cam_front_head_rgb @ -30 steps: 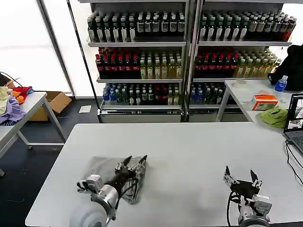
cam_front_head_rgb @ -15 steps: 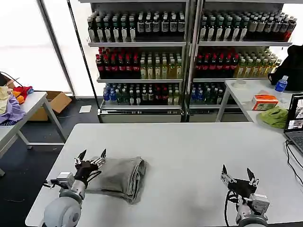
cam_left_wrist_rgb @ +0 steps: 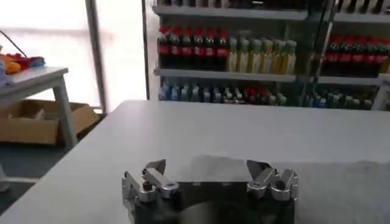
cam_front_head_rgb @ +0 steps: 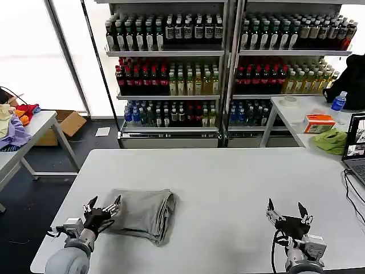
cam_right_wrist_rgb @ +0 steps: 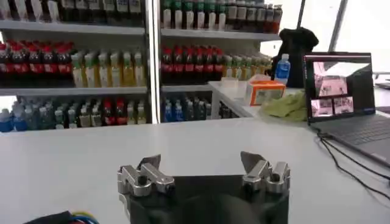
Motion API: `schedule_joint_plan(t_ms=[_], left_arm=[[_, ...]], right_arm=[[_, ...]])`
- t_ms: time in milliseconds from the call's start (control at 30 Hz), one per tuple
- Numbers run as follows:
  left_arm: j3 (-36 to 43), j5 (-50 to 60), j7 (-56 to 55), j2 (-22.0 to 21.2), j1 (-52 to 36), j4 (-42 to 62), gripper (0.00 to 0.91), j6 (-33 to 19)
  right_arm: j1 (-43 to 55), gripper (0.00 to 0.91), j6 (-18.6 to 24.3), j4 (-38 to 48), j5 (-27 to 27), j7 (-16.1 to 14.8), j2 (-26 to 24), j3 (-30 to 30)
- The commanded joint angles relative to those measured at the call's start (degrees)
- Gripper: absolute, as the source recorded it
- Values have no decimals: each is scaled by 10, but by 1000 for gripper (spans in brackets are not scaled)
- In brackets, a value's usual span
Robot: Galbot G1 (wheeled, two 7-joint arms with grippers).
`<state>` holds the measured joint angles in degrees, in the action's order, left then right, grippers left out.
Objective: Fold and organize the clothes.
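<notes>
The grey shirt has a plain side showing and layered folds along its edge, so I should expect a printed front to be hidden under it.
A grey shirt lies folded into a thick rectangle on the near left part of the white table. My left gripper hovers open just off the shirt's left edge, holding nothing. In the left wrist view the same left gripper has its jaws spread wide over bare table, and a grey edge of the shirt shows beside it. Near the table's front right edge my right gripper stands open and empty. In the right wrist view this right gripper faces bare table top.
A laptop with trailing cables sits at the table's right edge. A side table behind it holds a green cloth, an orange box and a bottle. Drink shelves line the back. Another table with clothes stands at far left.
My left gripper has moved off the folded shirt, pulling back left and toward the front edge. The shirt now lies flat. The right gripper has barely moved.
</notes>
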<state>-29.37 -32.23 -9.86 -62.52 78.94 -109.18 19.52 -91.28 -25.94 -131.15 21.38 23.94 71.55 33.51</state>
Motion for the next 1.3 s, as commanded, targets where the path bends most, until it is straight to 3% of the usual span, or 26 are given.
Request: schedule_joint_plan(t_ms=[33,100,133,167,200,700,867,1167,1300], left_arm=[[-9,-31,22,0,11,17,856,22],[-9,-34,27,-2,9,24,836,22],[-9,-38,28,-3,7,28,675,23],[-9,-48,30,-3,7,31,171,24],[-10,-49,32,-3,8,31,20,24],[-11,-51,38,-10,20,22,0,20],[-66,-63,4,-5,10,15,0,17],[-264,-95,13,99,19,21,0,15],[-288,-88,13,130,27,9,0,16]], right_arm=[[-1,907,0,-2,0,0,0,-1],[-2,907,0,-2,1,0,0,-1],[-2,907,0,-2,0,0,0,-1],[-2,907,0,-3,1,0,0,0],[-2,907,0,-3,1,0,-1,1],[0,907,2,-5,9,1,-5,5],[4,907,1,-5,10,3,-8,5],[23,907,-2,7,14,3,-12,-6],[33,907,1,18,17,4,-10,-13]])
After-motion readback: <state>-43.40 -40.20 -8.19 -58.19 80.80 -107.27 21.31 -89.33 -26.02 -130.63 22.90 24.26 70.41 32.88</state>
